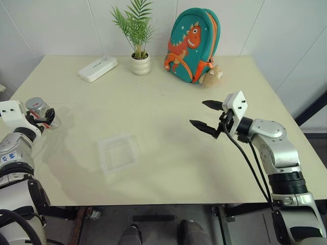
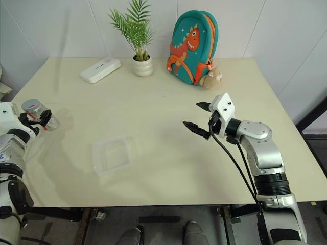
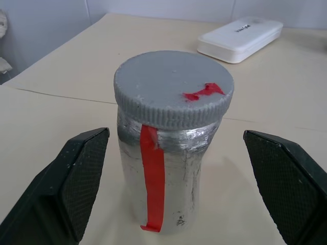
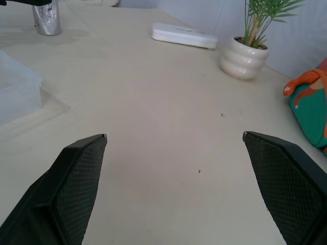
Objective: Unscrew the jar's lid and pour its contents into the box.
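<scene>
The grey lid [image 1: 34,102] will need to be turned again and again before it comes off when I unscrew it, because the deep ribbed rim [image 3: 171,116] covers the jar's neck.
The jar [image 3: 166,173] stands upright near the table's left edge, silvery with a red strip down its side. The grey lid [image 3: 171,92] with a red mark sits on it. Its contents are hidden inside. My left gripper [image 1: 47,117] is open, and its fingers [image 3: 71,184] flank the jar with a gap on each side, touching nothing. The box [image 1: 118,152], a shallow clear tray, lies at the table's front middle. My right gripper [image 1: 198,113] hovers open and empty above the table, to the right of the box.
Along the table's back edge lie a white oblong case [image 1: 97,68], a white plant pot [image 1: 140,64], a teal dinosaur backpack [image 1: 192,43] and a small plush toy [image 1: 213,75]. Bare tabletop [image 1: 168,112] stretches between the box and my right gripper.
</scene>
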Robot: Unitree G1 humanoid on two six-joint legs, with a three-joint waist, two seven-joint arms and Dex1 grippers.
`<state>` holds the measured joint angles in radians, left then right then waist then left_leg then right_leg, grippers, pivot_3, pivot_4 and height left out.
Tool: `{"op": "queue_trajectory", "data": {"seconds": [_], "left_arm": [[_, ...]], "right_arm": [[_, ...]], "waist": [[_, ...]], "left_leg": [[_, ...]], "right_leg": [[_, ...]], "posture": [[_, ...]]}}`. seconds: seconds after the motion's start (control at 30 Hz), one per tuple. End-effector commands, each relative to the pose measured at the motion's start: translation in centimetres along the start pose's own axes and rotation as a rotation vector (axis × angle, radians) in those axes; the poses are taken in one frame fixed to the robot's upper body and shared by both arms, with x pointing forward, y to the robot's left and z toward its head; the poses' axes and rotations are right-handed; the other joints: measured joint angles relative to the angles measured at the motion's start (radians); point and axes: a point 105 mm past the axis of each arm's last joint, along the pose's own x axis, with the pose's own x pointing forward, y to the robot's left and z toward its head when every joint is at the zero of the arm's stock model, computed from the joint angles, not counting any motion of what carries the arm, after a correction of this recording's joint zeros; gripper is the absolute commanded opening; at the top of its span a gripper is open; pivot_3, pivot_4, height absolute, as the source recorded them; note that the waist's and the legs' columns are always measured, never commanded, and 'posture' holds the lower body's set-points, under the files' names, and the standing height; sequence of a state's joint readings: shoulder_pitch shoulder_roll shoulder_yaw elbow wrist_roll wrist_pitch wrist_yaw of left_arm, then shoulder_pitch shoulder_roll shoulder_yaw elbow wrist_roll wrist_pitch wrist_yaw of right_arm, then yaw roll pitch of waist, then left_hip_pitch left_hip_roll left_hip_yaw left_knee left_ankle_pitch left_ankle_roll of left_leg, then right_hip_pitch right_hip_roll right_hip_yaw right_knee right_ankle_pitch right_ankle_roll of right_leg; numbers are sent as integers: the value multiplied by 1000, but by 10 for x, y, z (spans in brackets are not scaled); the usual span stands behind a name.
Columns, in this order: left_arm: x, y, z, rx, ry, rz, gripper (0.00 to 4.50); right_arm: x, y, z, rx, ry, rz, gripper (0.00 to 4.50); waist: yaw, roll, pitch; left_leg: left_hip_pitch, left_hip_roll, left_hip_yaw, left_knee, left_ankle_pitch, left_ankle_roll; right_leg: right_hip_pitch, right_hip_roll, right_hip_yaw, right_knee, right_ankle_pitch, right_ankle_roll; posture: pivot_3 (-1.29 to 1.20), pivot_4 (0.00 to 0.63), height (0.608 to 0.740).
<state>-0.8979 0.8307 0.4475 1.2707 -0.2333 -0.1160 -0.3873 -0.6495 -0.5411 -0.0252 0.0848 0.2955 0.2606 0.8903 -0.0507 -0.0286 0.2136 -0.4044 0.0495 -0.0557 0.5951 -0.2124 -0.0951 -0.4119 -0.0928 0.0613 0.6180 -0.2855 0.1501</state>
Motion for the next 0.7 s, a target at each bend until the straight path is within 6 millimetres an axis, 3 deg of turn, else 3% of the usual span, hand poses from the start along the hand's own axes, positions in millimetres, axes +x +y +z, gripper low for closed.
{"op": "queue_trajectory", "data": {"seconds": [0.03, 0.47, 0.57, 0.7], "left_arm": [[2, 3, 18, 19, -51, 21, 4483], [7, -3, 15, -7, -33, 34, 4483], [8, -5, 15, -13, -30, 30, 3863], [10, -9, 13, -18, -24, 16, 2591]], "right_arm": [[-4, -9, 17, -56, -41, -28, 4500], [-3, -14, 20, -74, -35, -42, 4500], [-2, -15, 20, -78, -35, -47, 4500], [-3, -17, 21, -82, -33, -56, 4500]], "waist": [[1, 0, 0], [1, 0, 0], [1, 0, 0], [1, 0, 0]], "left_leg": [[0, 0, 0, 0, 0, 0], [0, 0, 0, 0, 0, 0], [0, 0, 0, 0, 0, 0], [0, 0, 0, 0, 0, 0]], "right_leg": [[0, 0, 0, 0, 0, 0], [0, 0, 0, 0, 0, 0], [0, 0, 0, 0, 0, 0], [0, 0, 0, 0, 0, 0]], "posture": [[0, 150, 740], [0, 150, 740], [0, 150, 740], [0, 150, 740]]}}
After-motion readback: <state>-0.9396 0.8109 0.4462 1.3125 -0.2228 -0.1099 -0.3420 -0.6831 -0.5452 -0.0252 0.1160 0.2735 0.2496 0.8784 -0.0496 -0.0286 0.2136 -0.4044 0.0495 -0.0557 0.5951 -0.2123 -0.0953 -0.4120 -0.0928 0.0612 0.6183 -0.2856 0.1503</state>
